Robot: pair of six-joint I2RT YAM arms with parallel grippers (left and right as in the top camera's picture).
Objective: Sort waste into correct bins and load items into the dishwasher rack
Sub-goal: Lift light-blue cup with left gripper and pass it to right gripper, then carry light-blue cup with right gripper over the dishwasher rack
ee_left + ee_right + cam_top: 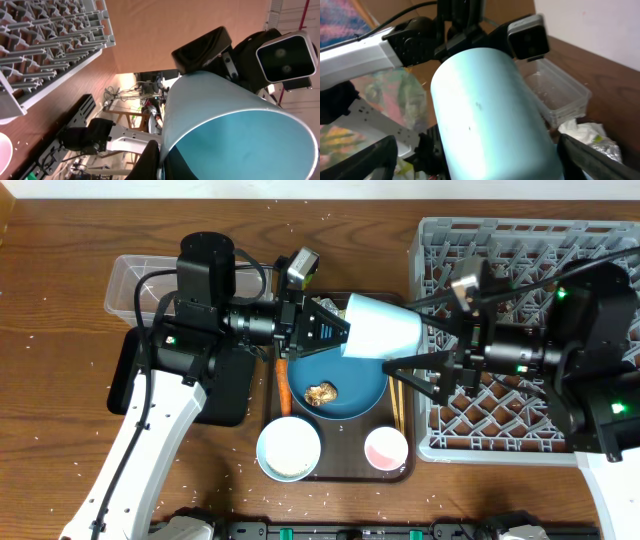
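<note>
My left gripper is pinching the light-blue cup's rim (349, 326) away from the dishwasher rack, so my right gripper should take hold of the cup's base (414, 336) and put the cup there.
My left gripper (340, 330) is shut on the rim of the light-blue cup (385, 328) and holds it on its side above the dark-blue plate (345, 375). The left wrist view shows its fingers (160, 162) pinching the cup's wall (225, 125). My right gripper (412, 380) is open, and its fingers (485, 160) are spread wide on either side of the cup (485, 115) without touching it. A brown food lump (321, 393) lies on the plate. A carrot piece (283, 390) lies at the plate's left edge. The grey dishwasher rack (520, 240) stands at the right.
The brown serving tray (340, 472) holds a white bowl (289, 448), a pink cup (386, 448) and chopsticks (397, 405). The clear tub (135, 280) is at the back left. The black tray (225, 390) is partly under my left arm. White tissue (582, 132) and foil wrapper (607, 147) lie beneath the cup.
</note>
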